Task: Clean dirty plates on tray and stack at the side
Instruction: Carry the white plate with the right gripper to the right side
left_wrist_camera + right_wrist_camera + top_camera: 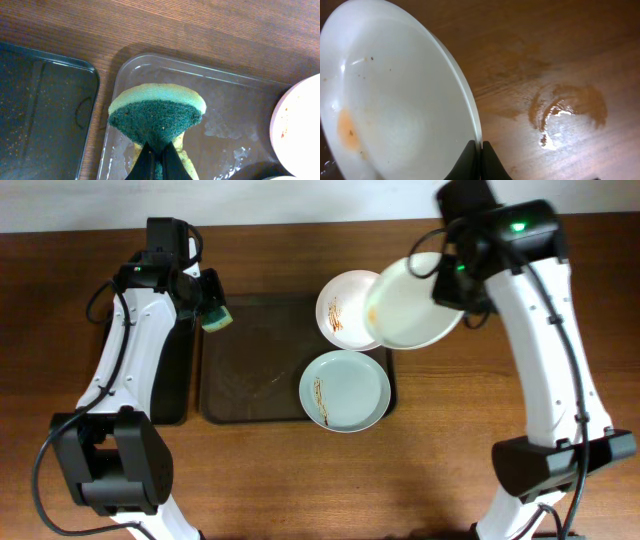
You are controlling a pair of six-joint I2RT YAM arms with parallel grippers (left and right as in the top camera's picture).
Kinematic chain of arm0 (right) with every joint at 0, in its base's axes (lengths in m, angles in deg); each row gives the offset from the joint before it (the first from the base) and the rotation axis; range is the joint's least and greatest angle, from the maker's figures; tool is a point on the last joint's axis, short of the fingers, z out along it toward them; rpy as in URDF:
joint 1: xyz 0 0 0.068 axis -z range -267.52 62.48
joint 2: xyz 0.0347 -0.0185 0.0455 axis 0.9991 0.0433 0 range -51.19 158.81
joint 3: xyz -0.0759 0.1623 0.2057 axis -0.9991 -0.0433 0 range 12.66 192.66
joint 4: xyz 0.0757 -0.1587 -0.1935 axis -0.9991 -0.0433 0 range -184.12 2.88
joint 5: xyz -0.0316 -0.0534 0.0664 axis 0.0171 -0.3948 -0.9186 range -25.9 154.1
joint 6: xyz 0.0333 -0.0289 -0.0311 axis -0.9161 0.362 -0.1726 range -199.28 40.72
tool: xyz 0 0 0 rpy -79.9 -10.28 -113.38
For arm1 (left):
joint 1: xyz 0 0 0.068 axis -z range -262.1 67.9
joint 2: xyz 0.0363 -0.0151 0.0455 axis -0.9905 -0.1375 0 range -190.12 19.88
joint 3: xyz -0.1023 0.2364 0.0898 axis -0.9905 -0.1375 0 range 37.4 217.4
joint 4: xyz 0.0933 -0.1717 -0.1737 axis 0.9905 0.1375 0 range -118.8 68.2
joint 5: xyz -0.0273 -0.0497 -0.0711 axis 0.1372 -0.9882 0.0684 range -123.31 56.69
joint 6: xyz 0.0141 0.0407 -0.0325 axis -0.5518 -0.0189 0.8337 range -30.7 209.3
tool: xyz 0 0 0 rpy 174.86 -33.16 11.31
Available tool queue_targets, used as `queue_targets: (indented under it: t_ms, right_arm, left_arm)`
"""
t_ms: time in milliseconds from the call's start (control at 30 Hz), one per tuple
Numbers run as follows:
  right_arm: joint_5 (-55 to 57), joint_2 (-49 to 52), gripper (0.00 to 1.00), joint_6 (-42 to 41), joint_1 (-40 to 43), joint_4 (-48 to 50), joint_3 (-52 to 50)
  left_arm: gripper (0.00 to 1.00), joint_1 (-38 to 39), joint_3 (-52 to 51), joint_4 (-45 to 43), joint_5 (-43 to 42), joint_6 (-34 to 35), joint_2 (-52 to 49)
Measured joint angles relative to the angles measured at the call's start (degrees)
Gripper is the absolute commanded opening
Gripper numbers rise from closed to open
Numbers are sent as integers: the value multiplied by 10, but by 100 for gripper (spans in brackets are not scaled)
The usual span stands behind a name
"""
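The wood [470, 360] beside the brown tray is free for the white plate [412, 306]. I keep carrying it there with my right gripper until the plate's base sits flat.
My right gripper [481, 146] is shut on the rim of a white plate [410, 305], held tilted in the air over the tray's right edge. In the right wrist view the plate [395, 95] has a faint orange smear. A second white plate [343, 308] with brown streaks lies at the tray's back right, partly under the held plate. A pale blue-green plate [345, 390] with a brown streak lies at the front right. The dark-brown tray [250, 370] is between the arms. My left gripper [159, 160] is shut on a green and yellow sponge [157, 112], held over the tray's back left corner [216, 315].
A smaller black tray [175, 380] lies left of the brown tray, under my left arm. In the right wrist view a wet brown smear [565, 107] marks the wooden table [450, 440]. The brown tray's floor [225, 120] looks wet.
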Motion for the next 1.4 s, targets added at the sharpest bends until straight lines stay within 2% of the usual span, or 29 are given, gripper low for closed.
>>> queue_targets:
  t_ms: [167, 333, 533, 700, 733, 867, 933, 1033, 1200, 1267, 1400]
  right_arm:
    - [-13, -3, 4, 18, 130, 5, -29]
    - [-23, -7, 4, 21, 221, 88, -177]
    - [-50, -5, 4, 22, 242, 253, -370]
    - [-58, -5, 5, 16, 247, 351, -480]
    - [-59, -5, 9, 16, 249, 362, -493]
    - [-61, -5, 45, 13, 257, 404, -546]
    - [-66, -5, 51, 19, 257, 409, -550]
    - [-99, -5, 52, 45, 258, 383, -524]
    - [-177, -19, 52, 67, 253, 269, -366]
    - [-202, -53, 52, 69, 234, 246, -328]
    - [-225, -101, 55, 72, 166, 214, -318]
  left_arm:
    - [1, 0, 0, 0, -1, 0, 0]
    - [1, 0, 0, 0, -4, 0, 0]
    - [1, 0, 0, -3, -4, 0, 0]
    - [1, 0, 0, -3, -4, 0, 0]
    - [1, 0, 0, -3, -4, 0, 0]
    - [1, 0, 0, -4, -4, 0, 0]
    - [1, 0, 0, -4, -4, 0, 0]
    - [1, 0, 0, -4, -4, 0, 0]
    - [1, 3, 0, -5, -4, 0, 0]
    - [1, 5, 0, -4, -4, 0, 0]
    - [1, 8, 0, -4, -4, 0, 0]
